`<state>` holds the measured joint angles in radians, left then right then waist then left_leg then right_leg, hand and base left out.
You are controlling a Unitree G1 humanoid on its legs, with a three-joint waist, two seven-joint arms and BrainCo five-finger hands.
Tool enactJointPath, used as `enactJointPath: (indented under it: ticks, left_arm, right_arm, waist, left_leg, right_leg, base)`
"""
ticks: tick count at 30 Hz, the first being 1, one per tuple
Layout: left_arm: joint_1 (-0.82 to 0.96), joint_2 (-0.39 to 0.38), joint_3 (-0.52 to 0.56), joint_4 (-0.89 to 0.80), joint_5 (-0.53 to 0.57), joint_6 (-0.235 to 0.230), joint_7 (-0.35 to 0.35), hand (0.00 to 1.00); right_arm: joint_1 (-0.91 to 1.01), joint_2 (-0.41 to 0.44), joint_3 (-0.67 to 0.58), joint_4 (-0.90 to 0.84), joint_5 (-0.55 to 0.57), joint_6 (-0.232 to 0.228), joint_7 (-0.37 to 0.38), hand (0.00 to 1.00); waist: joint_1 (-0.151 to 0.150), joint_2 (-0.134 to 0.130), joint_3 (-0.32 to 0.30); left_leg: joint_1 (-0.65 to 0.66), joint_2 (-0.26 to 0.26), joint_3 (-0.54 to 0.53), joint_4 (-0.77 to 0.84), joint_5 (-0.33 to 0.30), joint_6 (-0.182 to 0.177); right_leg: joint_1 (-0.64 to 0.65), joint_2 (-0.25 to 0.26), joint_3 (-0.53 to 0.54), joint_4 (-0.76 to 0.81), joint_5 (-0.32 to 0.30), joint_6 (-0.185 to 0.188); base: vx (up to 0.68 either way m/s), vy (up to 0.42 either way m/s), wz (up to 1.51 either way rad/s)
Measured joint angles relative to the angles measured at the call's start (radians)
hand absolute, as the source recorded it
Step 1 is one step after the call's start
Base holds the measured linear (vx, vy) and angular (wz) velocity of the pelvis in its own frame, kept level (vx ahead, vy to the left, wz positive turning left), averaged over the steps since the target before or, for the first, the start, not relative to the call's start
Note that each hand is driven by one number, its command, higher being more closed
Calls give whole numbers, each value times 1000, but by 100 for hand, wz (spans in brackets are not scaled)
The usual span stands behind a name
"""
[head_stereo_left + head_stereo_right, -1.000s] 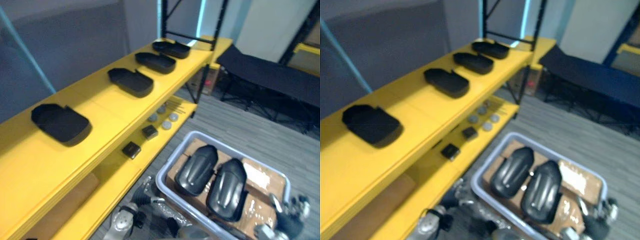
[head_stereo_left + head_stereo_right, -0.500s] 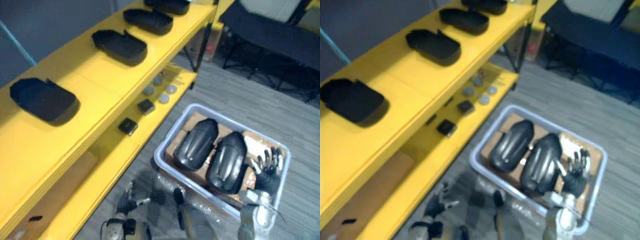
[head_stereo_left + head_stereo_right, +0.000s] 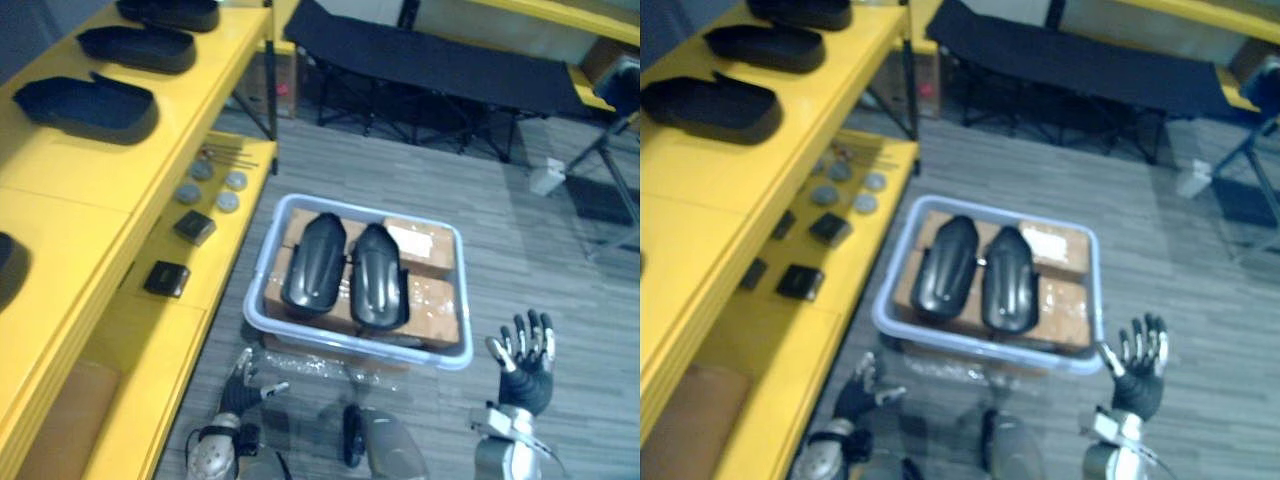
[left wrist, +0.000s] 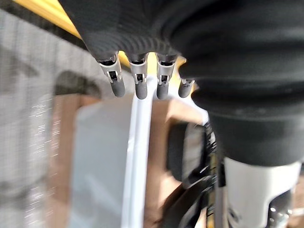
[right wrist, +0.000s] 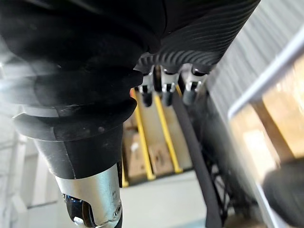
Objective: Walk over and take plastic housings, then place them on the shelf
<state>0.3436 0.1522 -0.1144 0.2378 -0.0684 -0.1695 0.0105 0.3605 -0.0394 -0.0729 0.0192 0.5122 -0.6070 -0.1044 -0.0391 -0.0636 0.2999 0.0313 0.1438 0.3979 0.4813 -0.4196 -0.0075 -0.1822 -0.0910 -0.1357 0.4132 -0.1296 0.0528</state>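
The housing nearer my right gripper point(image 3: 378, 278) will come free by itself when I lift it and leave its neighbour lying, because cardboard shows point(image 3: 345, 290) between the black housings.
Two dark plastic housings point(image 3: 313, 262) point(image 3: 379, 275) lie side by side on brown cardboard boxes inside a pale grey bin point(image 3: 455, 353) on the floor. My right hand point(image 3: 526, 360) is raised to the right of the bin's near right corner, fingers spread, holding nothing. My left hand point(image 3: 240, 382) hangs low in front of the bin's near left corner, fingers relaxed and empty. On the yellow shelf point(image 3: 70, 185) at the left rest several black housings point(image 3: 85, 104), open side up.
The lower yellow shelf board point(image 3: 190, 290) carries small black boxes point(image 3: 166, 278), grey discs point(image 3: 229, 201) and thin rods. A black folding cot point(image 3: 440, 70) stands behind the bin. Grey plank floor point(image 3: 560, 270) lies to the right.
The camera has swung right and down, so the shelf slid left and the bin sits centred. My right hand now shows beside the bin's right corner instead of over its inside.
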Motion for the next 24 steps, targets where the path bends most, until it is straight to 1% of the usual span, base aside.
enactJointPath:
  ticks: [1, 2, 3, 4, 5, 6, 7, 8, 9, 10, 11, 12, 14, 15, 16, 17, 18, 19, 20, 21, 22, 23, 24]
  left_arm:
    - [0, -9, 7, 12, 0, 2, -6, 0]
    - [6, -20, 15, 25, -1, 4, -18, 0]
    - [11, -20, 16, 25, -1, 4, -20, 0]
    - [11, -21, 16, 29, -3, 4, -21, 0]
    - [5, -20, 17, 30, -5, 4, -21, 0]
    - [-4, -18, 18, 30, -14, 4, -18, 0]
    - [-7, -15, 20, 30, -16, 4, -15, 0]
    - [-14, -11, 21, 32, -38, 4, -12, 0]
    - [-29, -12, 19, 41, -64, 4, -6, 0]
    - [-44, -12, 17, 53, -80, 4, -1, 0]
    - [-77, -15, 15, 77, -91, 4, 20, 0]
    - [-101, -37, 15, 98, -113, 5, 39, 0]
    - [-121, -66, 18, 136, -176, 4, 59, 0]
    - [-119, -81, 19, 158, -208, 3, 59, 0]
    - [-117, -86, 20, 166, -209, 1, 60, 0]
    - [-116, -87, 18, 184, -202, -2, 60, 0]
    - [-114, -86, 18, 197, -196, -3, 62, 0]
    - [-115, -85, 18, 200, -196, -3, 63, 0]
    - [-120, -84, 19, 203, -196, -3, 65, 0]
    - [-126, -79, 22, 215, -196, -3, 72, 0]
    - [-126, -78, 22, 221, -192, -2, 80, 0]
    - [-126, -79, 21, 236, -188, -2, 94, 0]
    - [-126, -81, 22, 248, -188, -1, 113, 0]
  right_arm:
    - [-9, -7, -4, 2, -9, 4, -7, 0]
    - [-10, -19, -15, 3, -18, 12, -11, 0]
    - [-8, -21, -23, 3, -18, 21, -11, 0]
    - [0, -26, -46, 5, -17, 38, -13, 0]
    - [8, -26, -65, 10, -16, 49, -17, 0]
    - [19, -27, -85, 17, -14, 76, -18, 0]
    - [20, -27, -91, 25, -13, 90, -18, 0]
    - [18, -27, -102, 37, -11, 114, -17, 0]
    - [11, -28, -105, 43, 4, 137, -17, 0]
    - [1, -30, -106, 49, 14, 148, -17, 0]
    - [-19, -35, -113, 82, 34, 162, -20, 0]
    - [-40, -41, -116, 122, 44, 174, -24, 0]
    - [-66, -44, -120, 189, 56, 175, -28, 0]
    - [-83, -44, -121, 224, 74, 175, -25, 0]
    - [-90, -44, -121, 234, 79, 175, -25, 0]
    - [-104, -44, -125, 238, 81, 175, -26, 0]
    - [-125, -43, -134, 238, 81, 176, -25, 0]
    - [-140, -43, -142, 238, 81, 178, -25, 0]
    - [-170, -44, -157, 240, 81, 181, -27, 0]
    - [-215, -47, -163, 253, 81, 191, -27, 0]
    - [-231, -53, -164, 264, 81, 192, -27, 0]
    - [-260, -65, -168, 286, 81, 195, -26, 0]
    - [-322, -91, -183, 325, 84, 203, -20, 0]
  waist:
    - [1, 13, 0]
    - [-1, 31, -10]
    - [-2, 34, -17]
    - [-3, 44, -36]
    - [-5, 48, -41]
    - [-4, 43, -42]
    - [-2, 36, -40]
    - [0, 27, -34]
    - [0, 21, -29]
    - [-1, 17, -18]
    - [-1, 22, 5]
    - [-1, 30, 26]
    - [-3, 47, 49]
    - [-4, 53, 54]
    - [-3, 56, 58]
    - [-4, 62, 66]
    - [-2, 62, 69]
    - [-2, 75, 68]
    - [-1, 82, 80]
    - [10, 76, 96]
    - [21, 76, 100]
    - [38, 80, 109]
    - [51, 87, 129]
  left_leg:
    - [-5, 1, -43, -2, 10, 1]
    - [-4, 9, -92, -19, 29, 0]
    - [1, 11, -95, -32, 37, -4]
    - [1, 14, -98, -60, 42, -12]
    - [1, 14, -101, -83, 50, -26]
    - [0, 15, -98, -116, 65, -45]
    - [-1, 16, -90, -128, 75, -46]
    - [-12, 19, -82, -143, 88, -51]
    - [-41, 19, -82, -135, 97, -58]
    - [-50, 20, -83, -130, 99, -60]
    - [-66, 20, -85, -119, 104, -59]
    - [-70, 17, -87, -121, 112, -56]
    - [-68, 1, -100, -119, 131, -55]
    - [-70, -13, -126, -107, 141, -49]
    - [-76, -18, -141, -92, 143, -47]
    - [-89, -29, -178, -77, 138, -45]
    - [-83, -41, -230, -104, 129, -37]
    - [-78, -49, -252, -125, 125, -41]
    - [-51, -56, -259, -174, 120, -50]
    - [-50, -70, -256, -195, 126, -45]
    - [-54, -73, -251, -196, 126, -45]
    - [-54, -81, -248, -194, 126, -44]
    - [-52, -102, -262, -194, 129, -38]
  right_leg:
    - [10, 15, 4, -26, 19, -7]
    - [32, 40, 5, -87, 58, -18]
    - [42, 46, 7, -116, 68, -17]
    - [43, 59, 8, -165, 83, -17]
    - [41, 65, 6, -192, 90, -22]
    - [41, 71, 1, -228, 108, -21]
    - [41, 71, -3, -243, 113, -20]
    - [32, 65, -38, -263, 119, -23]
    - [7, 58, -67, -272, 154, -31]
    - [2, 61, -67, -277, 166, -32]
    - [-3, 69, -60, -299, 190, -39]
    - [2, 75, -48, -320, 214, -44]
    - [9, 71, -14, -345, 237, -43]
    - [10, 69, 13, -359, 249, -40]
    - [13, 67, 26, -369, 252, -38]
    - [25, 66, 47, -397, 269, -36]
    - [29, 66, 61, -430, 280, -29]
    - [29, 66, 60, -441, 287, -26]
    - [27, 65, 56, -455, 299, -16]
    - [29, 51, 51, -475, 308, -18]
    - [29, 44, 41, -483, 311, -17]
    - [33, 30, 15, -491, 322, -10]
    - [41, 6, -6, -492, 350, -7]
  base:
    - [8, -173, -75]
    - [21, -126, -48]
    - [-6, -126, -43]
    - [-31, -75, -22]
    - [-51, -94, -14]
    - [-31, -57, -9]
    - [-48, -93, -21]
    - [-41, -59, -22]
    - [-53, -69, -19]
    - [-55, -59, -14]
    - [-36, -71, -25]
    - [-15, -65, -28]
    - [-10, -1, -43]
    - [-31, 19, -55]
    - [-39, 26, -55]
    - [-52, 54, -48]
    - [-62, 67, -38]
    - [-65, 95, -21]
    - [-77, 116, -3]
    - [-106, 158, -4]
    - [-96, 143, -8]
    - [-112, 189, 7]
    - [-81, 158, 15]
